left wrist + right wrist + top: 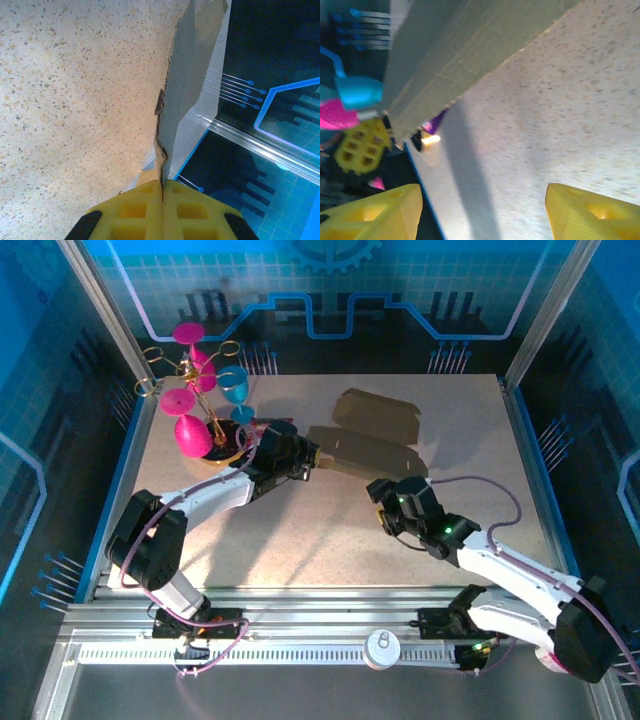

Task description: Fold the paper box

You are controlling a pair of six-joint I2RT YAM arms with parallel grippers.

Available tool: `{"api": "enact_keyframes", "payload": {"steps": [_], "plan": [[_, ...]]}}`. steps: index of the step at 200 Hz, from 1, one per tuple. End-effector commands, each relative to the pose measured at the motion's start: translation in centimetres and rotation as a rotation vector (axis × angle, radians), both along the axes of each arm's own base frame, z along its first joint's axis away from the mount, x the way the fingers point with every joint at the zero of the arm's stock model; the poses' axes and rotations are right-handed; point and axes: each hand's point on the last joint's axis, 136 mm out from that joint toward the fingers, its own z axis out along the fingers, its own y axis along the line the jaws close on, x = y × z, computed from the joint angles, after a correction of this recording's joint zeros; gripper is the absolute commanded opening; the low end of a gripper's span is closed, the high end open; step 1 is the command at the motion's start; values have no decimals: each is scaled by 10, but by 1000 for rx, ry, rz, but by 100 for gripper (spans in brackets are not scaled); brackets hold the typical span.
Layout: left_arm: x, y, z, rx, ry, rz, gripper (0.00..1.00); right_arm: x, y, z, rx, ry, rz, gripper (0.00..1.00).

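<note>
The near panel meets the far panel [377, 414] along a fold [376, 434], so the far panel will follow when I lift and carry the near panel.
The paper box [372, 436] is flat brown cardboard, lying partly unfolded on the back middle of the table. My left gripper [311, 456] is shut on its left edge. In the left wrist view the yellow fingers [145, 205] pinch a thin cardboard panel [186, 85], which stands up on edge ahead of them. My right gripper [381, 504] hovers just in front of the box's near edge, apart from it. In the right wrist view that gripper [480, 212] is open over bare tabletop, with the cardboard [465, 50] ahead of it.
A wire stand with pink and blue cups [200, 390] sits at the back left, close behind the left arm. A small purple thing lies left of the cardboard, mostly hidden under the left arm. A white round cap [381, 647] rests on the front rail.
</note>
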Motion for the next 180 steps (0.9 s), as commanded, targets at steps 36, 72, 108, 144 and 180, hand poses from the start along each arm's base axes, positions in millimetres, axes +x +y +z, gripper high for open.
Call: {"api": "enact_keyframes", "payload": {"steps": [36,72,108,144,180], "plan": [[-1,-8,15,-53,-23,12,0,51,1,26,247,-171,-260,66],[-2,-9,15,-63,-19,11,0,62,8,15,273,-161,-263,54],[-3,-9,15,-64,-14,10,0,75,-1,16,259,-180,-290,40],[-4,-9,17,-67,-14,10,0,88,-10,20,290,-198,-325,29],[-5,-8,16,-72,-9,14,0,92,-11,27,307,-200,-336,18]]}}
